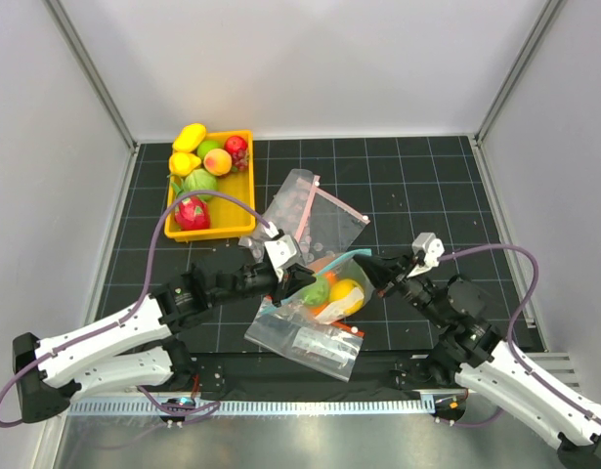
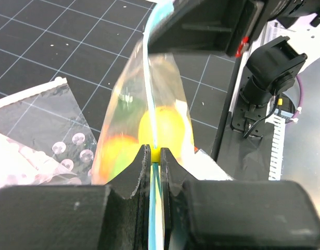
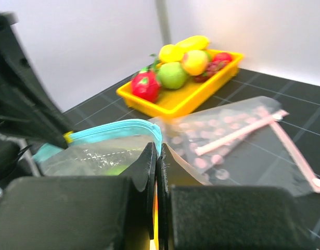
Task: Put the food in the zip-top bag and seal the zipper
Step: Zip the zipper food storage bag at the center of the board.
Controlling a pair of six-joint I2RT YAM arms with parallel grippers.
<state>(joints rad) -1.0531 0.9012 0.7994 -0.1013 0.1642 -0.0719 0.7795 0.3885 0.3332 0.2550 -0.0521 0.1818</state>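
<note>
The yellow slider (image 2: 155, 155) is held in place by my left gripper partway along the teal zipper, so my right gripper goes on pulling the bag's end (image 1: 363, 253) away until the zipper is closed.
The clear zip-top bag (image 1: 331, 293) hangs between both grippers at the table's middle, with yellow, green and orange food inside. Its teal zipper (image 1: 341, 258) runs along the top. My left gripper (image 1: 302, 275) is shut on the zipper's left end; in the left wrist view the teal strip (image 2: 155, 208) sits pinched between the fingers, next to a small yellow slider. My right gripper (image 1: 370, 265) is shut on the bag's right end; in the right wrist view the zipper (image 3: 113, 130) curves away from the closed jaws.
A yellow tray (image 1: 225, 228) with several toy fruits stands at the back left. A dotted bag with a pink strip (image 1: 315, 217) lies behind the held bag. A flat bag with a red-orange strip (image 1: 310, 344) lies under it, near the front edge.
</note>
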